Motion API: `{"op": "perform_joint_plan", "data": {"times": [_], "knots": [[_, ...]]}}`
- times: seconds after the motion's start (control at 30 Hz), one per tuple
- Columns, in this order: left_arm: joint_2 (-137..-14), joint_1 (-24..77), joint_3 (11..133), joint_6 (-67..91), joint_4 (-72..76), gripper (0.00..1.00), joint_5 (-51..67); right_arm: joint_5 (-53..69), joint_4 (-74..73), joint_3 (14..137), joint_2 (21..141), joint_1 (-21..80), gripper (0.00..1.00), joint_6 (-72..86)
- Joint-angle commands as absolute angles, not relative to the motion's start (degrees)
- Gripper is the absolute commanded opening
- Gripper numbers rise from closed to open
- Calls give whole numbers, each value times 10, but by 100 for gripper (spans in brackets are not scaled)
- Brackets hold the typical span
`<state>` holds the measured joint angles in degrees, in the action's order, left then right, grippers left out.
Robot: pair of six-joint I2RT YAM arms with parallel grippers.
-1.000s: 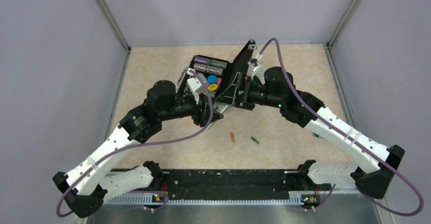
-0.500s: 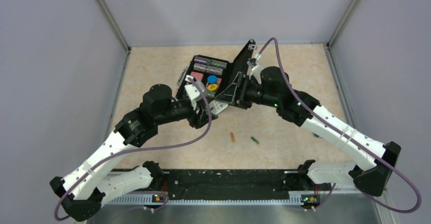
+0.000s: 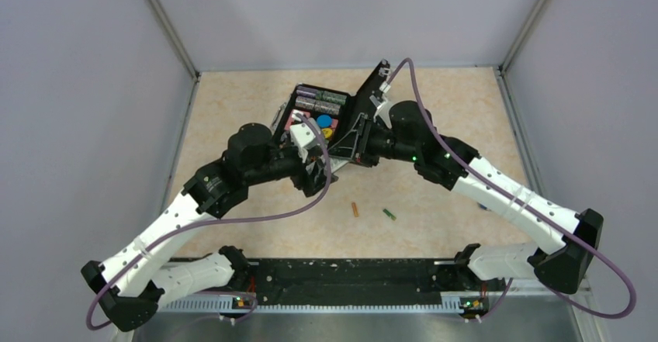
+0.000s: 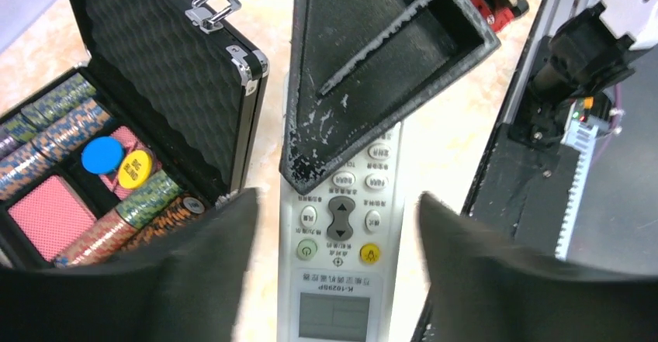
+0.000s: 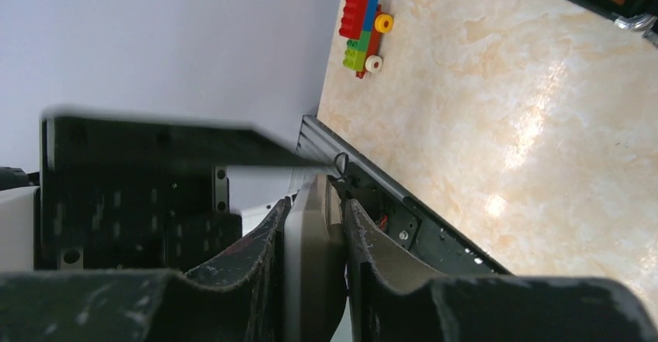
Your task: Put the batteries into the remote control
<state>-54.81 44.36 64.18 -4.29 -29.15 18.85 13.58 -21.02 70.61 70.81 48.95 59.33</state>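
The remote control's keys (image 4: 340, 216) are facing up in my right gripper. Next, my left gripper takes hold of the remote control's display end (image 4: 334, 316) and turns the remote control's back up before the batteries go in.
The white remote control (image 4: 339, 280) lies face up in the left wrist view, its display and keys between the wide-apart fingers of my left gripper (image 4: 335, 202), with a gap on each side. My right gripper (image 5: 316, 206) is shut on the remote's far end, which shows edge-on as a grey slab (image 5: 314, 264) between its fingers. One right finger (image 4: 365, 70) covers the remote's upper keys. In the top view both grippers meet in front of the black case, left gripper (image 3: 316, 167), right gripper (image 3: 343, 152). The orange-brown battery (image 3: 355, 209) and green battery (image 3: 389, 214) lie loose on the table nearer the arm bases.
The open black hinged case (image 3: 361, 105) stands behind the grippers, holding rolls of poker chips (image 4: 54, 121) and coloured discs. A multicoloured block toy (image 5: 365, 28) sits on the table at the right. A black rail (image 3: 341, 276) runs along the near edge.
My left gripper has opened and let go of the remote. My right gripper has shut on the remote's other end. Both arms shifted slightly; the batteries have not moved.
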Motion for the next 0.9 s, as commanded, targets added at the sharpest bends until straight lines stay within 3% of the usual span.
{"op": "perform_joint_plan", "data": {"times": [0.0,0.17,0.37,0.57,0.7,0.87], "knots": [[-525,446,646,-41,-244,98,162,131,-192,729,700,499,5,629],[-477,446,586,-111,-189,99,108,81,-204,739,694,499,0,710],[-436,446,530,-253,-132,99,138,53,-260,791,707,498,0,784],[-424,452,496,-317,-45,87,76,39,-270,770,698,498,0,860],[-424,456,459,-365,69,86,40,17,-268,743,684,499,0,897],[-454,476,465,-436,57,80,25,14,-257,729,683,498,0,940]]}}
